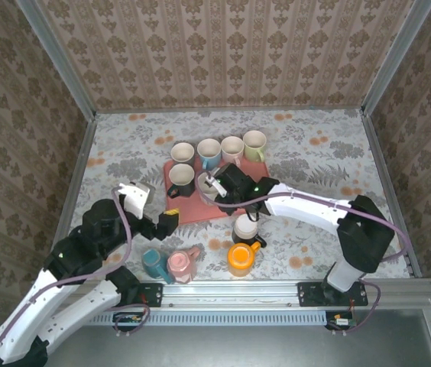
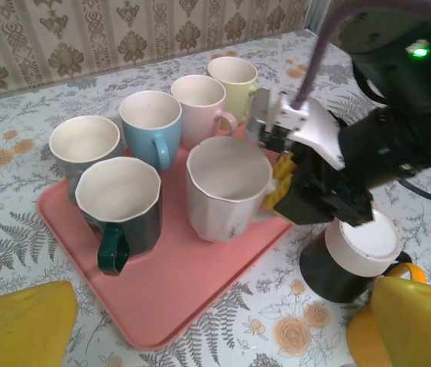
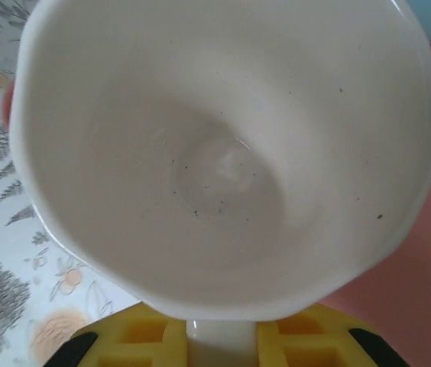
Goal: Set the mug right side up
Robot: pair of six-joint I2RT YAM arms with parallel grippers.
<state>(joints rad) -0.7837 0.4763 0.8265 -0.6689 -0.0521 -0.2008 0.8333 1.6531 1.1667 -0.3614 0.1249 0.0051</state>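
Next, I lift and tip the pink mug [image 1: 180, 265] with my left gripper, because the mug is upside down near that gripper. Then I should take it by its handle [image 1: 194, 251] with my right gripper.
A white faceted mug [image 2: 227, 183] is held mouth-up just above the middle of the pink tray [image 2: 177, 283]. In the right wrist view its empty inside [image 3: 223, 153] faces the camera. My right gripper [image 3: 215, 344] is shut on the mug's handle, one yellow pad [image 3: 143, 340] on each side of it. The same gripper [image 2: 284, 180] shows in the left wrist view, reaching in from the right. In the top view the right gripper [image 1: 219, 187] sits over the tray beside the mug [image 1: 202, 181]. My left gripper [image 1: 171, 220] hovers open and empty just off the tray's near edge.
Five more upright mugs share the tray: dark green [image 2: 120, 202], grey [image 2: 84, 145], blue [image 2: 150, 122], pink [image 2: 200, 103], pale green [image 2: 233, 80]. A black mug [image 2: 353, 252] stands upside down in front of the tray. Orange [image 1: 240, 258], pink [image 1: 179, 265] and teal [image 1: 153, 262] mugs sit near the front edge.
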